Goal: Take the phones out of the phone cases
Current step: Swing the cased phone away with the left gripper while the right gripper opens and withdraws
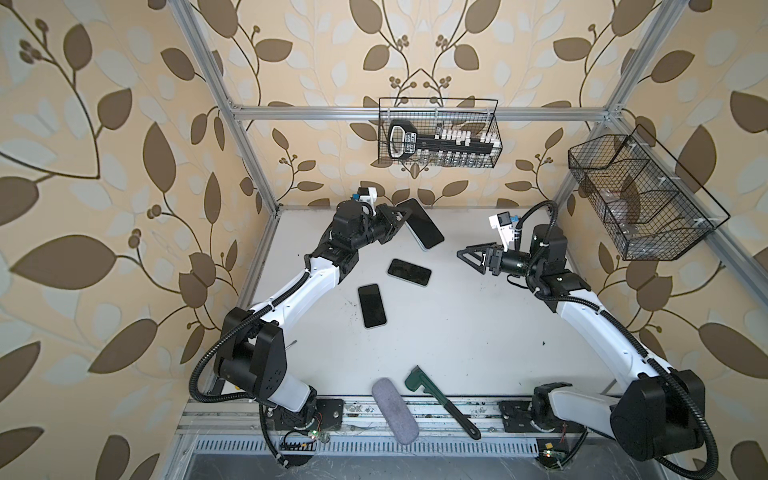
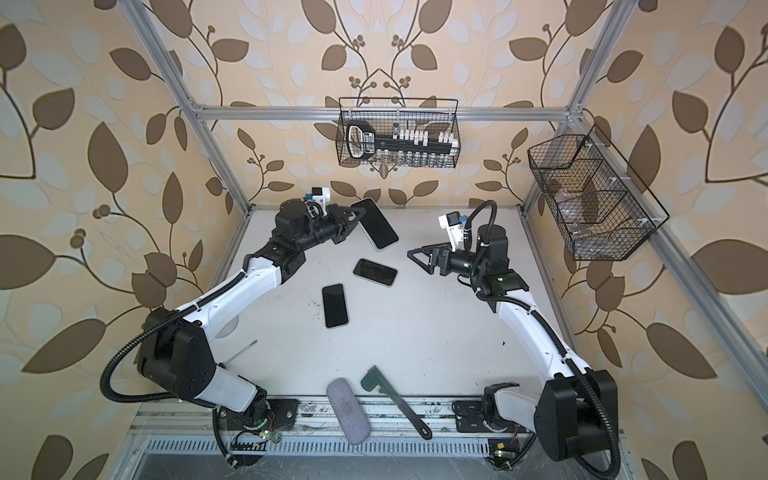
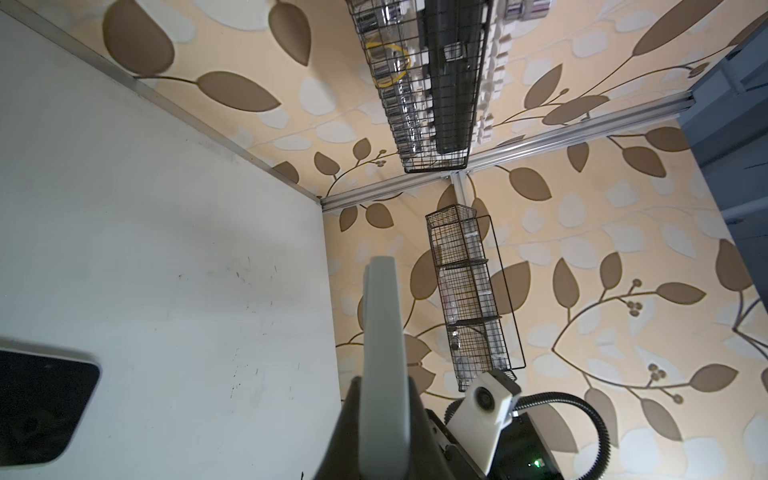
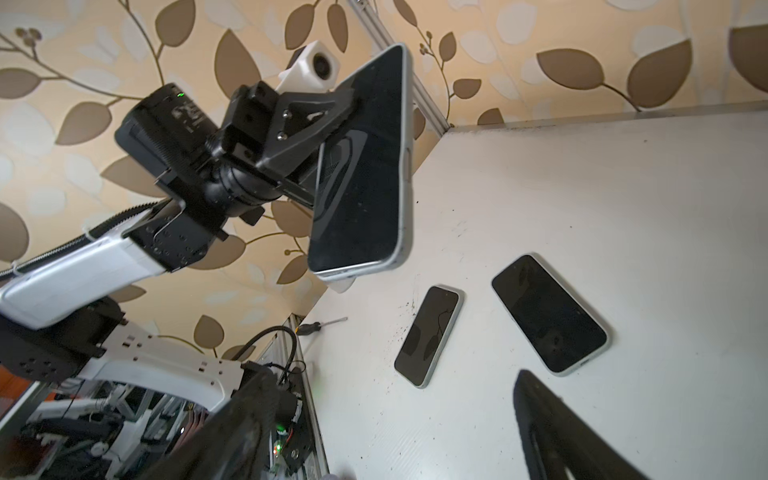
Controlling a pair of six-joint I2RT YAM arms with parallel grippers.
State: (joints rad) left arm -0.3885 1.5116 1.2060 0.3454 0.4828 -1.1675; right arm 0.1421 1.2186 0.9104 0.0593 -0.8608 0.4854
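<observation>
The phone hangs tilted at the back of the table, away from the robot's right gripper, so next the left gripper turns the phone's lower end toward the robot's base to bring it within reach.
A phone with a dark screen and a pale grey rim hangs tilted above the table's back edge. My left gripper is shut on one long side of it, a finger on each face. In the right wrist view a pale thing shows below the phone's lower end. My right gripper is open and empty, to the right of the held phone and apart from it.
Two more dark phones lie flat mid-table. A grey pouch and a green tool lie at the front edge, a screwdriver at the left. Wire baskets hang on the frame.
</observation>
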